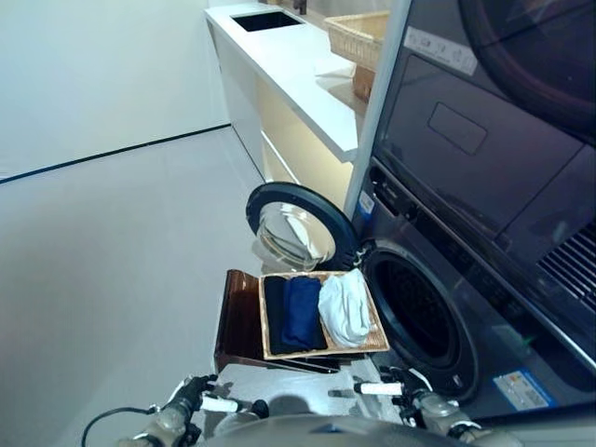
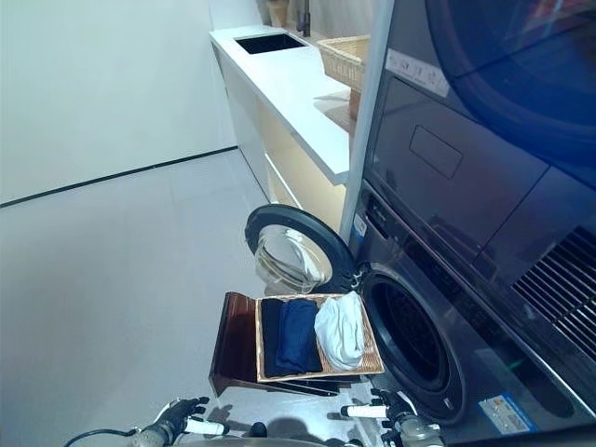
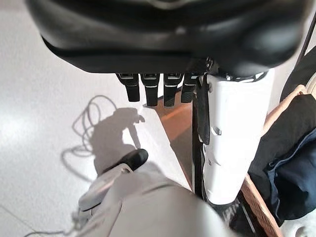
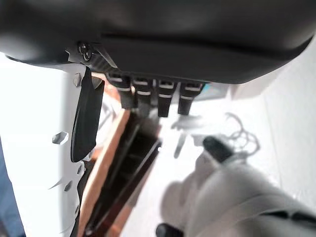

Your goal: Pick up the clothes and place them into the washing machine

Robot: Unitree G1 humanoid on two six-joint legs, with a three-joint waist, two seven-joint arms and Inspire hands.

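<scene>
My gripper will lift out the blue and white garments [image 1: 345, 309], and I should expect another black garment hidden there, because black cloth [image 1: 323, 338] shows between them.
A wicker basket [image 1: 270, 346] sits on a brown stand [image 1: 237, 321] in front of the washing machine. It holds a black garment [image 1: 275, 312], a blue garment [image 1: 302, 312] and a white garment [image 1: 345, 307] side by side. The washing machine's drum opening [image 1: 419, 312] is just right of the basket, and its round door [image 1: 298, 233] is swung open behind the basket. My left hand [image 1: 191, 396] and right hand [image 1: 396, 386] hang low at the near edge, short of the basket, both open and holding nothing. In the left wrist view the dark clothes [image 3: 296, 148] lie past my left hand [image 3: 158, 91].
A dark dryer [image 1: 494, 121] is stacked above the washer. A white counter [image 1: 289, 65] with a sink and a second wicker basket [image 1: 358, 37] runs along the far side. Pale floor [image 1: 121, 261] spreads to the left.
</scene>
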